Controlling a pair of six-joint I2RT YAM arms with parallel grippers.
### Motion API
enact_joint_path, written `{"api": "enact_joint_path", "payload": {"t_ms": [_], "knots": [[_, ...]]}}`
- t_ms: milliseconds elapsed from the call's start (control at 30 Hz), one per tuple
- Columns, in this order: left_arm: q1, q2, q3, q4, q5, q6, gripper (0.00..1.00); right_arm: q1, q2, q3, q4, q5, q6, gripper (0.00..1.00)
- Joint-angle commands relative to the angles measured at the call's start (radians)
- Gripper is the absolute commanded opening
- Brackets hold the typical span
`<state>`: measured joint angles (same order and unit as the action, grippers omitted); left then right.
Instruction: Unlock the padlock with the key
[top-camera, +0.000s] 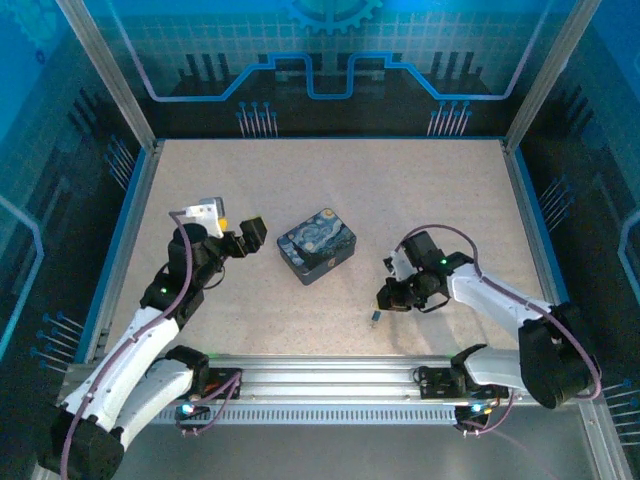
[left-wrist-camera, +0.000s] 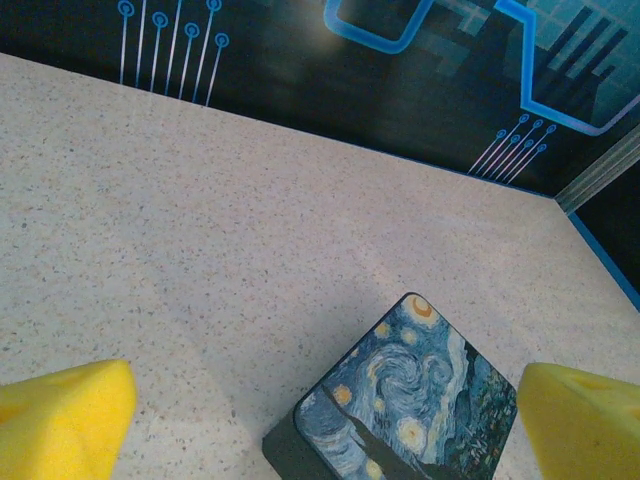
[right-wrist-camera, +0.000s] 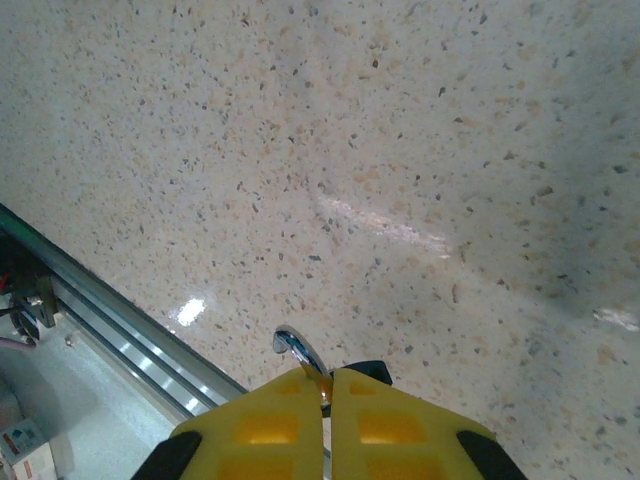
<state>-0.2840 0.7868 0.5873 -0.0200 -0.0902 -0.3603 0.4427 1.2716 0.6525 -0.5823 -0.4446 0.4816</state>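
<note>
The loose end of the padlock's shackle is clear of its body, so I keep lowering the padlock with my right gripper until it rests by the front rail.
In the top view a tiny bluish-grey padlock sits just off the tip of my right gripper, near the front rail. In the right wrist view that gripper is shut on a thin, shiny, curved metal piece that sticks out ahead of the yellow fingertips. I cannot tell whether this piece is the key or the padlock's shackle. A dark shape peeks from behind the right finger. My left gripper stands wide open and holds nothing, just left of the box.
A dark blue swirl-patterned box lies at the table's middle, between the arms. The metal front rail runs close below the right gripper. Blue walls enclose the table at the back and sides.
</note>
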Motion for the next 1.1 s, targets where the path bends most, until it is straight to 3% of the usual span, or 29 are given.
{"api": "enact_joint_path", "payload": {"t_ms": [0,267,1067], "knots": [[0.009,-0.019,-0.02,0.002,0.003,-0.011,0.99,0.027,0.04,0.002,0.039,-0.003,0.008,0.08],[0.009,-0.018,-0.024,0.001,-0.001,-0.012,0.99,0.053,0.123,-0.014,0.166,-0.006,0.04,0.09],[0.009,-0.022,-0.026,-0.008,0.0,-0.011,0.99,0.103,0.221,0.014,0.212,0.02,0.04,0.15]]}}
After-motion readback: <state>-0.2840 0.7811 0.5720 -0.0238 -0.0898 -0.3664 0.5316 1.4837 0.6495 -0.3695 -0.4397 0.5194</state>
